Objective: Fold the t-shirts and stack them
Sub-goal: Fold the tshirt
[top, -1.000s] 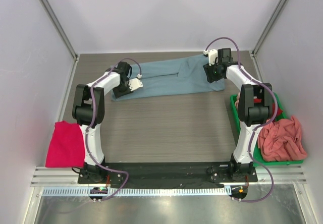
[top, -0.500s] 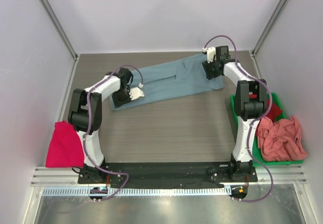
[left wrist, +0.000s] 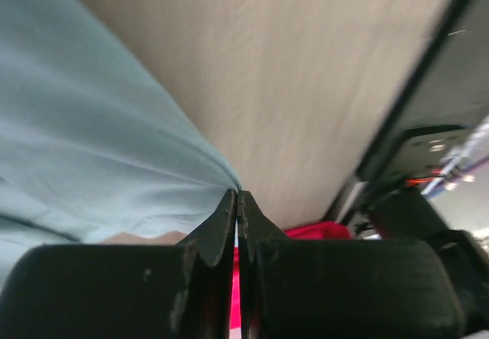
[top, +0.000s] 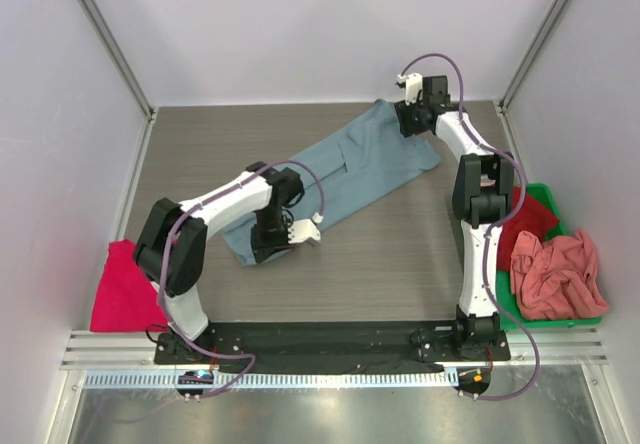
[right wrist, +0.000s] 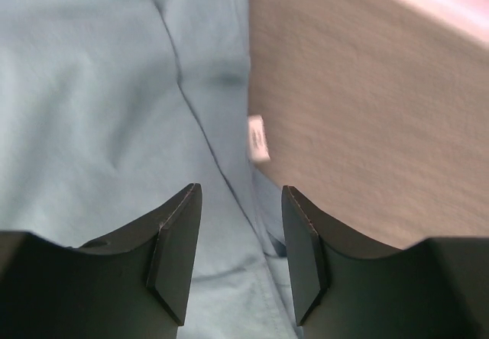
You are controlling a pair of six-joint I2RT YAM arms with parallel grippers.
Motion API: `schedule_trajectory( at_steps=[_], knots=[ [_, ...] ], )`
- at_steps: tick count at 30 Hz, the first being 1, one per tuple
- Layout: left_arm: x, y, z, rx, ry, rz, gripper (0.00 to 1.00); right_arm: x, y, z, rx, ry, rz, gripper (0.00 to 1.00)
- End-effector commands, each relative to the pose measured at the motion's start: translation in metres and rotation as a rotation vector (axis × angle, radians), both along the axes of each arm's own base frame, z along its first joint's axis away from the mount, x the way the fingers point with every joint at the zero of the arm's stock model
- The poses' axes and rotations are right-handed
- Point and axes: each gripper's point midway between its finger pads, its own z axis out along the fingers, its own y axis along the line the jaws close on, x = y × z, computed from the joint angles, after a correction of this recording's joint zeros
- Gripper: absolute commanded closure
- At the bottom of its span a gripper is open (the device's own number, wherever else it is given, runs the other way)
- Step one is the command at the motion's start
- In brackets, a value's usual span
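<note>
The grey-blue t-shirt is slanted and narrow at its near end point(top: 242, 241), so the robot's left gripper needs to pull that end toward the black bar and spread it out before folding.
A dusty grey-blue t-shirt point(top: 345, 164) lies stretched in a diagonal across the table, from near left to far right. My left gripper point(top: 263, 251) is shut on its near-left end; in the left wrist view the cloth point(left wrist: 99, 140) runs into the closed fingertips point(left wrist: 237, 196). My right gripper point(top: 409, 121) stands open over the shirt's far-right end. In the right wrist view its fingers point(right wrist: 177, 247) straddle a seam of the cloth point(right wrist: 92, 102), next to a white label point(right wrist: 258, 137). A folded magenta-pink t-shirt point(top: 124, 286) lies at the left edge.
A green bin point(top: 466, 226) stands at the right behind the right arm, holding a salmon-pink shirt point(top: 560, 274) and a red one point(top: 537, 219). White walls close the table on three sides. The arm bases sit on a black rail point(top: 330, 336) at the near edge.
The left gripper has shut on the grey-blue shirt's left end and dragged it toward the near edge, swinging the shirt into a diagonal. The right gripper has shifted slightly farther back.
</note>
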Motion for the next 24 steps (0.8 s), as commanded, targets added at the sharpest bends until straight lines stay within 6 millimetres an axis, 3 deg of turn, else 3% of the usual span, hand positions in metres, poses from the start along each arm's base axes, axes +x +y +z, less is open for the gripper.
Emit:
schedule_trajectory(
  at_steps=[1,5,8,11,15,24],
  knots=[
    [-0.042,-0.028,0.019,-0.040,0.170,0.019,1.00,0.019,0.055,0.050,0.093,-0.123,0.095,0.48],
    [-0.050,-0.059,0.017,-0.077,0.204,0.039,1.00,0.009,0.100,0.063,0.146,-0.130,0.197,0.50],
    [-0.053,-0.075,0.012,-0.103,0.210,0.080,0.98,-0.008,0.133,0.053,0.149,-0.100,0.281,0.51],
    [-0.057,-0.083,0.011,-0.118,0.206,0.130,0.82,-0.020,0.153,0.040,0.144,-0.069,0.330,0.53],
    [-0.060,-0.082,0.018,-0.131,0.177,0.191,0.69,-0.023,0.164,0.030,0.148,-0.051,0.346,0.55],
    [-0.043,-0.055,0.025,-0.141,0.106,0.314,0.69,-0.023,0.179,0.015,0.147,-0.027,0.351,0.54]
  ],
)
